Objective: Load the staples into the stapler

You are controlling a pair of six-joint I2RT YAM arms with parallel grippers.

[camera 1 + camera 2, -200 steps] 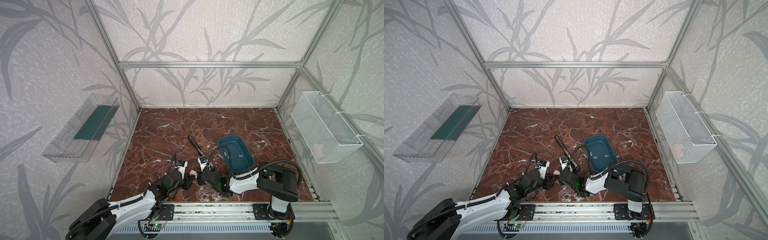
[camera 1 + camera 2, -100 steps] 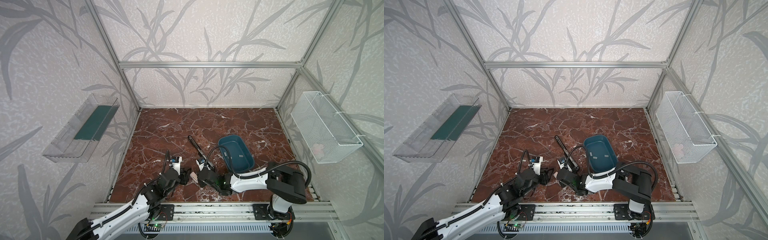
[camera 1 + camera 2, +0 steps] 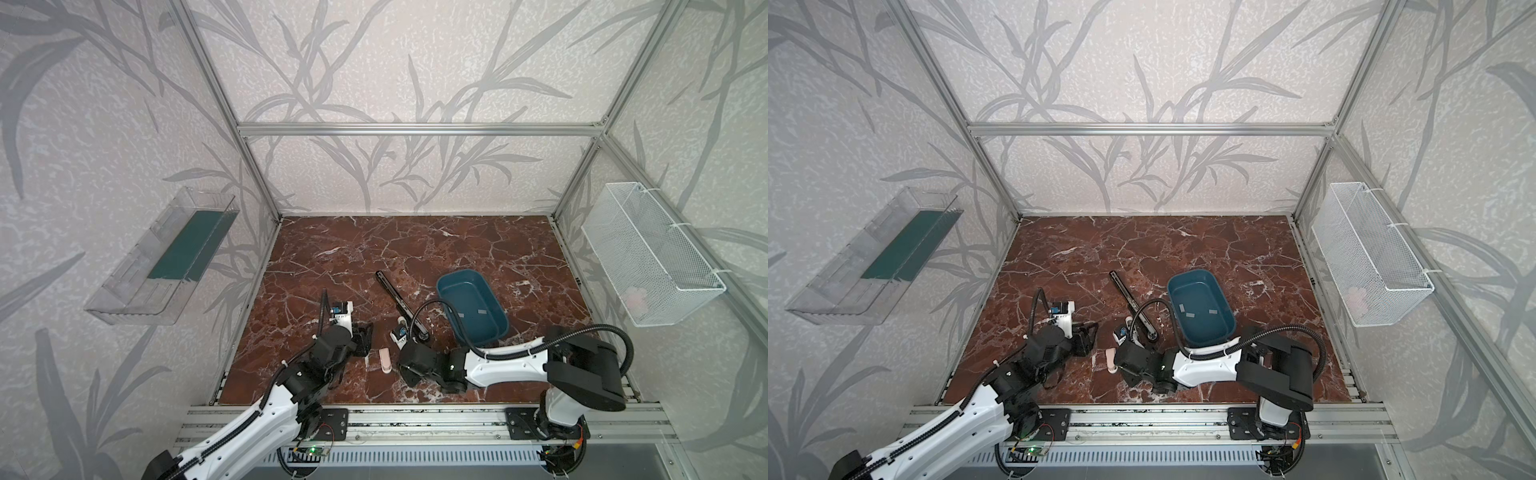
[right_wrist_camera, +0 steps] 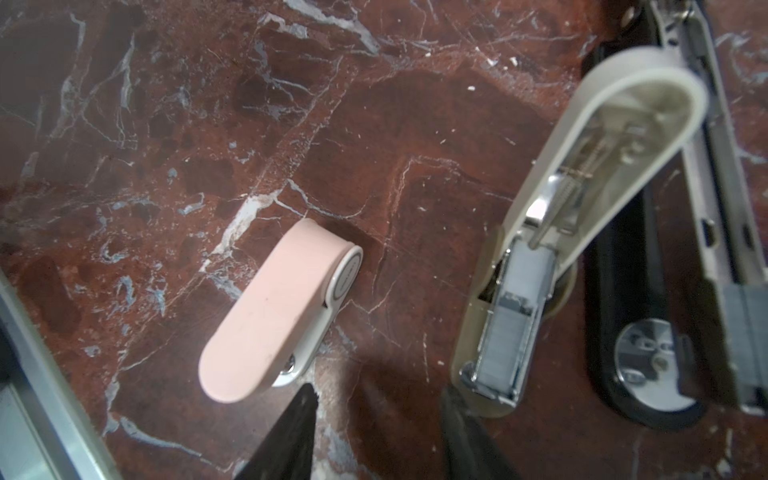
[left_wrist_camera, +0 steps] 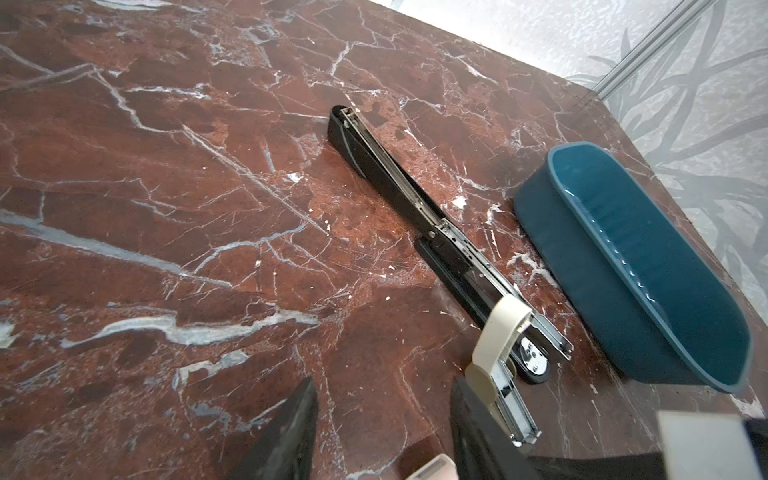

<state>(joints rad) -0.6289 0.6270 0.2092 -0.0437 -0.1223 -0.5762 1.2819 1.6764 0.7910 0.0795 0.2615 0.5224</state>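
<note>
Next, my left gripper moves over to the raised lid (image 4: 620, 128) of the cream stapler, since the stapler stands open with staples in its channel (image 4: 512, 340) and the gripper is away from it.
A closed pink stapler (image 4: 278, 307) lies flat on the marble, between both arms (image 3: 385, 360). My right gripper (image 4: 378, 436) hangs open just above the floor between it and a cream stapler (image 4: 582, 208), holding nothing. The cream stapler's lid is swung up and grey staples (image 4: 515, 316) sit in its channel. My left gripper (image 5: 382, 432) is open and empty, with the pink stapler's tip (image 5: 432, 471) showing beside one finger. Loose strips of staples (image 3: 1185, 308) lie in the blue bin (image 3: 500, 328).
A long black stapler (image 5: 415, 208) lies unfolded beside the cream one, a grey strip (image 4: 744, 307) in its rail. The blue bin (image 5: 582, 266) stands close to its right. A clear shelf (image 3: 162, 257) and a wire basket (image 3: 648, 257) hang on the side walls.
Both grippers have opened and drawn apart, the right one from fully shut. The left arm has pulled back to the left. The pink stapler now lies free between them.
</note>
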